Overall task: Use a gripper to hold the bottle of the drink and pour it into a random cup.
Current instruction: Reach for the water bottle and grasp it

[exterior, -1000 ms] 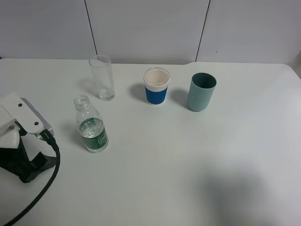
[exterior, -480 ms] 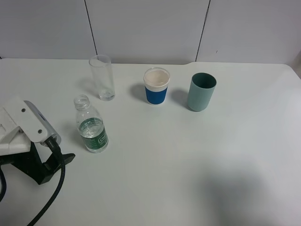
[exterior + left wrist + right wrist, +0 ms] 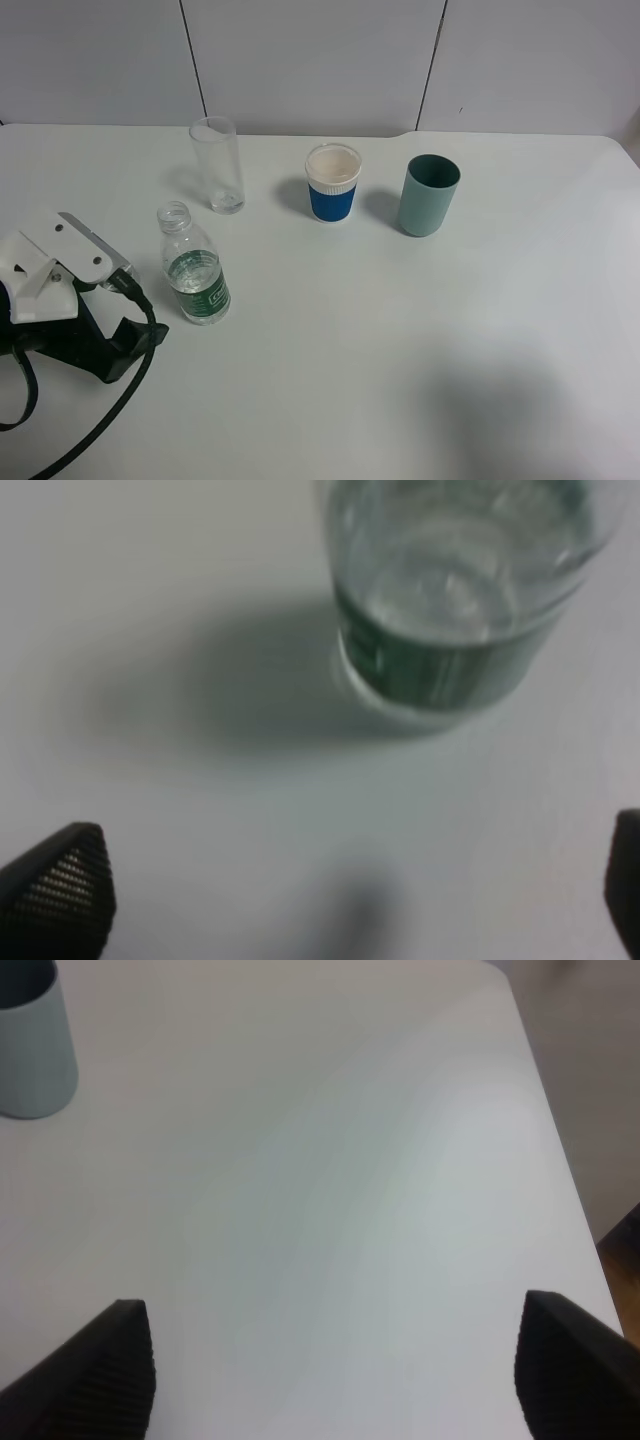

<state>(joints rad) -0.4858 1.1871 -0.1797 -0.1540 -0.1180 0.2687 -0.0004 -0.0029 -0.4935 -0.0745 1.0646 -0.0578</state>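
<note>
The bottle (image 3: 450,610) is off-centre, closer to one finger of my left gripper. I should back off and move round to the bottle's near side (image 3: 207,318) before I grip it.
The bottle of the drink (image 3: 196,268), clear with a green label and no cap, stands upright at the left of the white table. It also shows in the left wrist view (image 3: 460,600), blurred, just ahead of the fingertips. My left gripper (image 3: 125,342) is low beside the bottle, on its left, open and empty (image 3: 340,905). The tall clear glass cup (image 3: 218,165) stands behind the bottle. My right gripper (image 3: 335,1380) is open and empty over bare table; it is out of the exterior view.
A blue-and-white cup (image 3: 333,183) and a teal-green cup (image 3: 429,195) stand in a row to the right of the glass. The teal cup also shows in the right wrist view (image 3: 30,1045). The table's right edge (image 3: 560,1150) is close to the right gripper.
My left gripper has moved right, toward the bottle. The bottle and the cups have not moved.
</note>
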